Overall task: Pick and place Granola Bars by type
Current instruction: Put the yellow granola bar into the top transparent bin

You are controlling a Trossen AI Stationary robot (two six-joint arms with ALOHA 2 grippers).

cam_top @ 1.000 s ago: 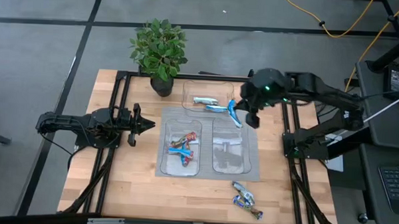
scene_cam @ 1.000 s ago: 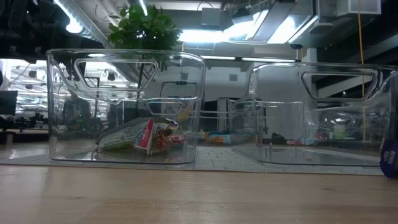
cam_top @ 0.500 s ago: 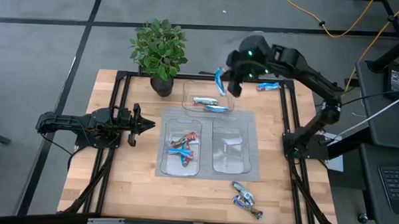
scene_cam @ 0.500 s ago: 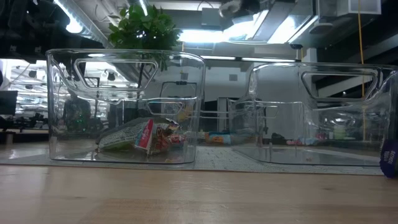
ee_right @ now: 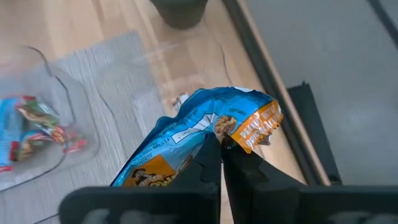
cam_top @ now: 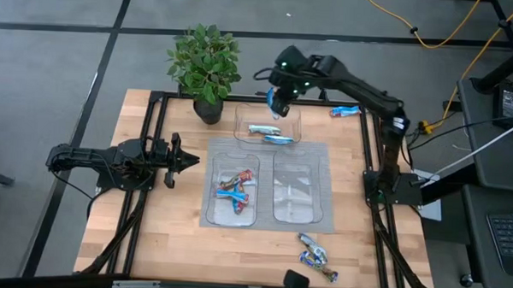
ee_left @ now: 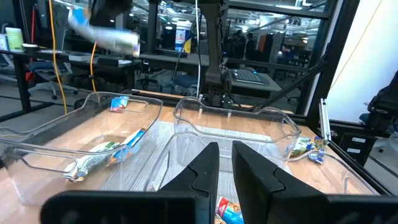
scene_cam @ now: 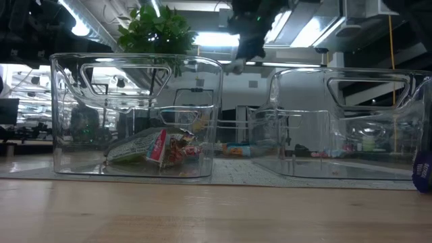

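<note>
The blue bar (cam_top: 271, 98) is clear above the far tray, and there is room (cam_top: 288, 128) beside the tray's two bars. My right gripper should keep going down and let go inside the tray's rim.
My right gripper (cam_top: 275, 102) is shut on a bright blue and orange granola bar (ee_right: 186, 127) and hangs above the far clear tray (cam_top: 240, 118), close to the plant. In the low view the gripper (scene_cam: 237, 62) shows high above the trays. Two bars (cam_top: 270, 133) lie in the far tray. Bright blue and red bars (cam_top: 234, 189) lie in the near left tray. Dark crinkly bars (cam_top: 318, 256) lie on the table near its near edge, and one bar (cam_top: 344, 111) lies by the far right corner. My left gripper (cam_top: 193, 160) waits slightly open at the table's left. My right gripper pinches the blue bar between its two fingers (ee_right: 208, 165), at the wrapper's long edge beside the orange-printed end (ee_right: 233, 127). The fingers come from above, pointing down. The bar is lifted clear over the far tray and lies tilted across the fingertips.
A potted plant (cam_top: 205, 67) stands at the far edge, just left of the right gripper. The near right tray (cam_top: 300, 190) holds nothing. The trays sit on a grey mat (cam_top: 266, 153). Bare wood lies along the near edge (cam_top: 193, 249).
My right gripper has carried the blue bar down and toward the table's far left, from the far edge of the near right tray to above the far tray by the plant. The arm's move uncovered the bar by the far right corner.
</note>
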